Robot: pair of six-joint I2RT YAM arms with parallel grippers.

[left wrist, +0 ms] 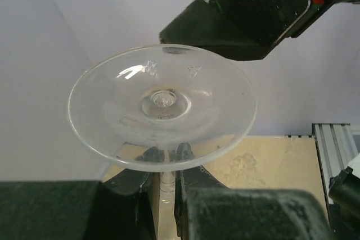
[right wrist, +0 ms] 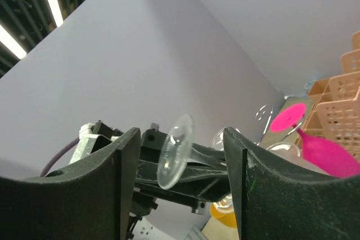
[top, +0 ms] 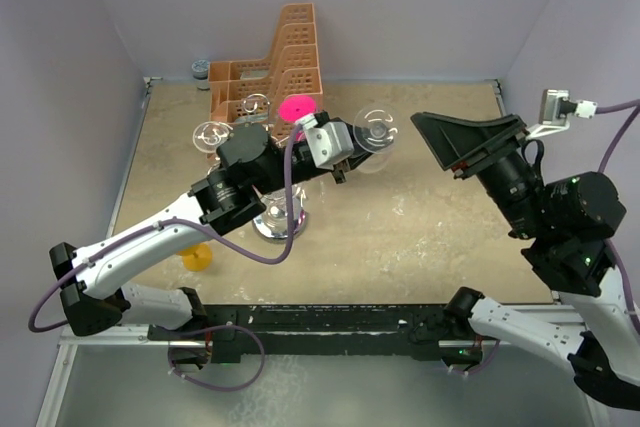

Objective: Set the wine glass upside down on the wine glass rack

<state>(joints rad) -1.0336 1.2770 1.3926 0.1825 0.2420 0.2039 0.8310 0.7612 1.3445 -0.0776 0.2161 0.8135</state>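
My left gripper is covering the stem (left wrist: 167, 180) that the rack must take. I should hold the foot (left wrist: 163, 108) with my right gripper while my left gripper moves to the foot's edge.
My left gripper (top: 345, 161) is shut on the stem of a clear wine glass (top: 377, 132), which it holds up off the table with its round foot turned up and its bowl below. In the left wrist view the foot (left wrist: 163, 105) fills the middle and the stem runs down between the fingers (left wrist: 194, 164). My right gripper (top: 436, 145) stands open just right of the foot, not touching it. In the right wrist view the foot (right wrist: 175, 150) shows between the wide-apart fingers (right wrist: 107, 184). The silver wine glass rack (top: 275, 222) stands behind the left arm, which hides part of it.
A pink glass (top: 297, 107) hangs upside down on the rack. A yellow glass (top: 197, 257) lies near the left arm's elbow. An orange perforated basket (top: 270, 72) stands at the back wall, with a small dark jar (top: 201, 69) beside it.
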